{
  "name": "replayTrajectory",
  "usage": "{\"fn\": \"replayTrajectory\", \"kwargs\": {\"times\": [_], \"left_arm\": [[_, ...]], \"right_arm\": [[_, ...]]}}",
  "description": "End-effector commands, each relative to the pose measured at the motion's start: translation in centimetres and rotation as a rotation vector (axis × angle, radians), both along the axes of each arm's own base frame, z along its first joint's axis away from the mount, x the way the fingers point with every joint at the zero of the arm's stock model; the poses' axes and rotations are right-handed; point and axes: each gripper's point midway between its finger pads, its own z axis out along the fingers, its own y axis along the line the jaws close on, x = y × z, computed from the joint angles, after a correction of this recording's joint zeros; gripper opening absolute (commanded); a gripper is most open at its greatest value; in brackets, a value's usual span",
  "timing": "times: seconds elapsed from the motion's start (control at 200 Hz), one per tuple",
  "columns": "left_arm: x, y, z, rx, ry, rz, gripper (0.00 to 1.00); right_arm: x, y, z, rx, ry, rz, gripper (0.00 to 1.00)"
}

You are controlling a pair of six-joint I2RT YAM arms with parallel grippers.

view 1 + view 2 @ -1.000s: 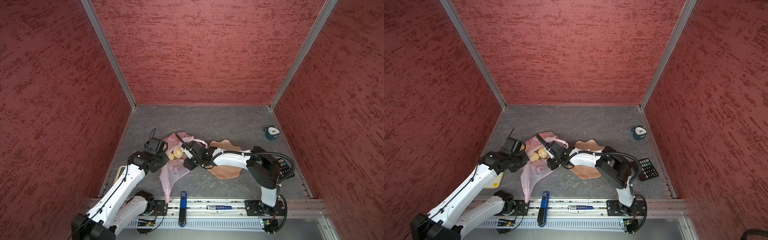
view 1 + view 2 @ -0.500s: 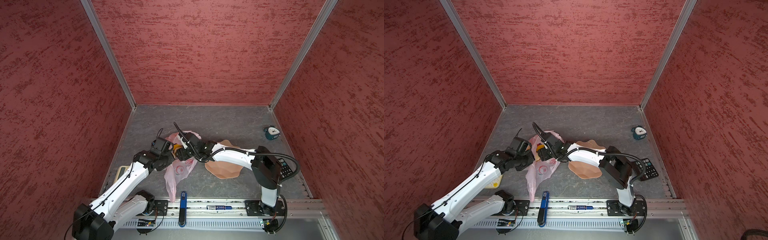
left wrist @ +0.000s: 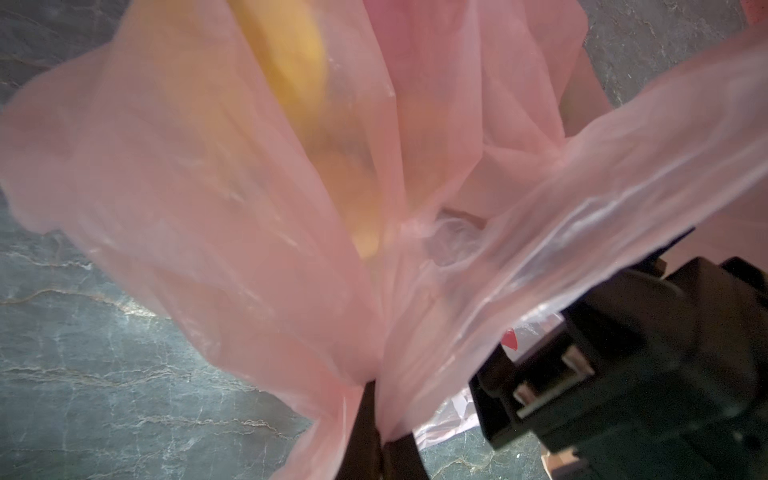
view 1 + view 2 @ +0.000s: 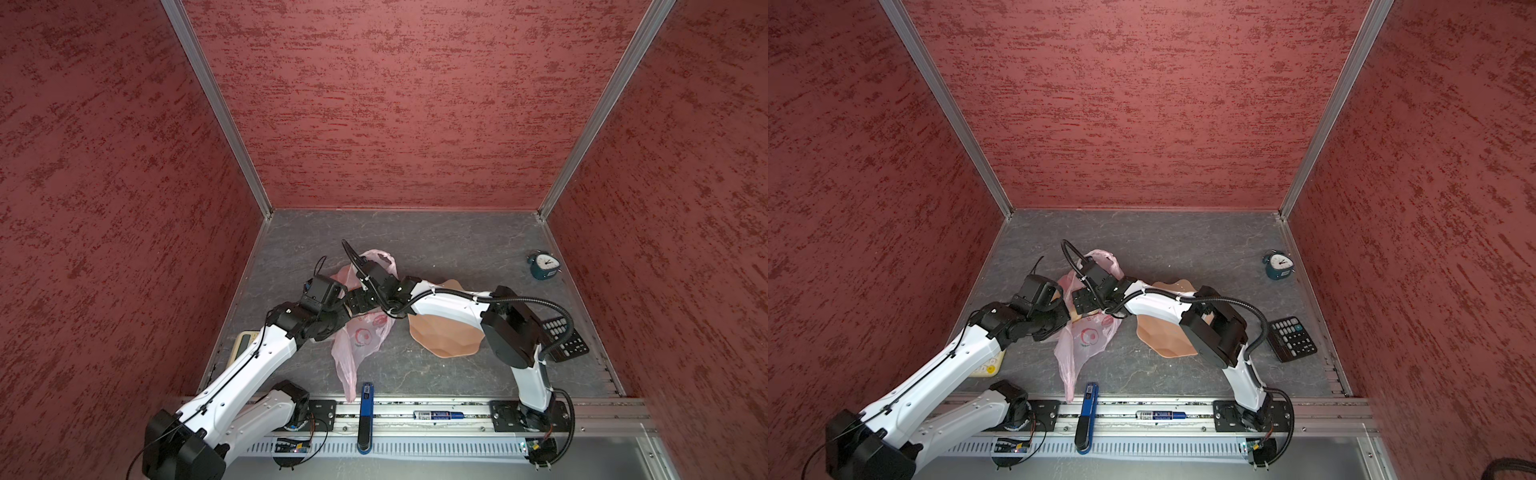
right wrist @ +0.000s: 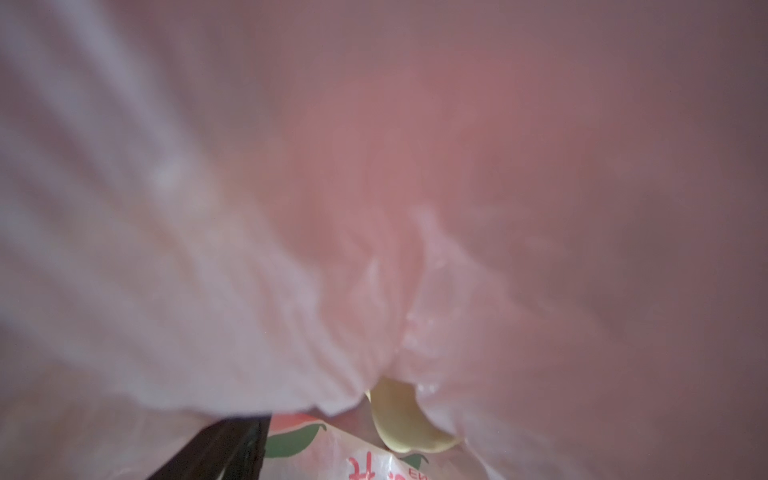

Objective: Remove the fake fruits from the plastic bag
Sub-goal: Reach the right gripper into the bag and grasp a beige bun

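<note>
The pale yellow fruit [image 5: 404, 417] lies ahead and my left gripper is holding the bag's film [image 3: 369, 348], so my right gripper keeps reaching in until its fingers are on both sides of the fruit.
The pale pink plastic bag [image 4: 362, 335] lies crumpled mid-floor in both top views [image 4: 1084, 337]. My left gripper [image 3: 376, 405] is shut on a gathered fold of its film. A yellow fake fruit [image 3: 293, 66] shows blurred through the film beyond it. My right gripper [image 4: 358, 302] reaches into the bag's mouth beside the left gripper [image 4: 341, 313]. In the right wrist view the bag's film [image 5: 374, 166] covers nearly everything. One black finger [image 5: 224, 449] stands well off to the side, so the jaws are open. A pale yellow fruit [image 5: 405, 424] lies just ahead of it, not gripped.
A peach scalloped dish [image 4: 446, 338] lies right of the bag, partly under the right arm. A teal alarm clock [image 4: 542, 266] stands at the back right and a calculator [image 4: 566, 337] by the right wall. A yellowish flat object [image 4: 245, 345] sits under the left arm. A blue tool [image 4: 365, 399] rests on the front rail.
The left gripper has drawn the bag to the right. The right gripper has moved left into the bag's mouth and its jaws have widened.
</note>
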Motion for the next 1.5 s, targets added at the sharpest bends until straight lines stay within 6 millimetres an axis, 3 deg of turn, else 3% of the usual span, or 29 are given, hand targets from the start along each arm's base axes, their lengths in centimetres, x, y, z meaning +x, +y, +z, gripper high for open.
{"fn": "replayTrajectory", "kwargs": {"times": [0.0, 0.962, 1.182, 1.498], "left_arm": [[-0.1, 0.1, 0.3, 0.001, -0.01, 0.005, 0.0], [0.3, -0.8, -0.1, -0.014, -0.021, -0.025, 0.0], [0.4, -0.5, -0.1, -0.004, -0.033, -0.02, 0.0], [2.1, 0.1, 1.1, 0.027, -0.077, -0.015, 0.0]], "right_arm": [[0.9, -0.2, -0.1, -0.011, 0.001, -0.043, 0.84], [2.4, 0.2, -3.3, 0.018, 0.061, -0.123, 0.85], [2.7, 0.2, -2.7, 0.025, 0.036, -0.118, 0.74], [2.4, -0.4, -0.6, 0.015, -0.001, -0.082, 0.53]]}}
